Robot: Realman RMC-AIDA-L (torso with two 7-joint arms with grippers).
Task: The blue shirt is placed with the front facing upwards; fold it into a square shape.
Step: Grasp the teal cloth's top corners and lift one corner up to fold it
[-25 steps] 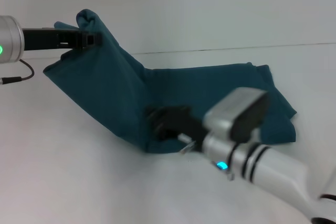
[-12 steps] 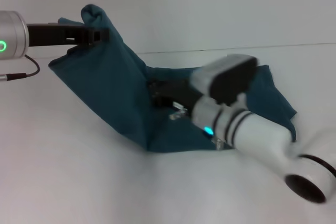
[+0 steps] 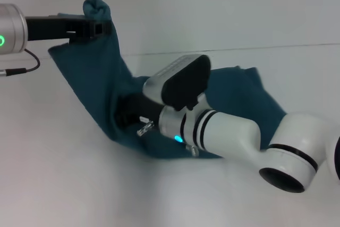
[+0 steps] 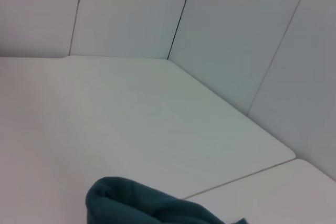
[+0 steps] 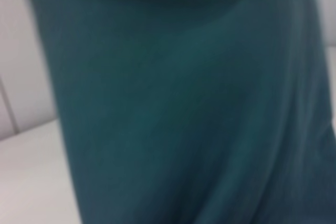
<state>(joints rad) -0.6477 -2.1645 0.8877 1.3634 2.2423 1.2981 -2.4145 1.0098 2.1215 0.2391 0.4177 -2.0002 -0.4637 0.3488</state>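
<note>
The robot's right gripper stretches over the shirt into the raised sheet's base (image 3: 113,125), so it needs to back clear (image 3: 289,81) first, before the left gripper folds the sheet over.
The blue shirt (image 3: 239,99) lies partly on the white table, its left part lifted into a steep sheet. My left gripper (image 3: 98,26) is at the upper left, shut on a bunched edge of the shirt and holding it high above the table. A lump of that cloth (image 4: 136,205) shows in the left wrist view. My right gripper (image 3: 121,116) reaches leftward low over the table and presses into the base of the raised sheet. The right wrist view is filled with teal cloth (image 5: 184,119) close up. No lettering shows.
The white table (image 3: 64,184) stretches all around, with a seam line (image 3: 276,48) along the back. A thin black cable (image 3: 24,69) hangs by my left arm. Pale wall panels (image 4: 236,30) stand behind the table.
My right arm swung left and forward across the shirt, pushing the lower fold leftward. My left gripper rose slightly with the held edge. The raised sheet became steeper.
</note>
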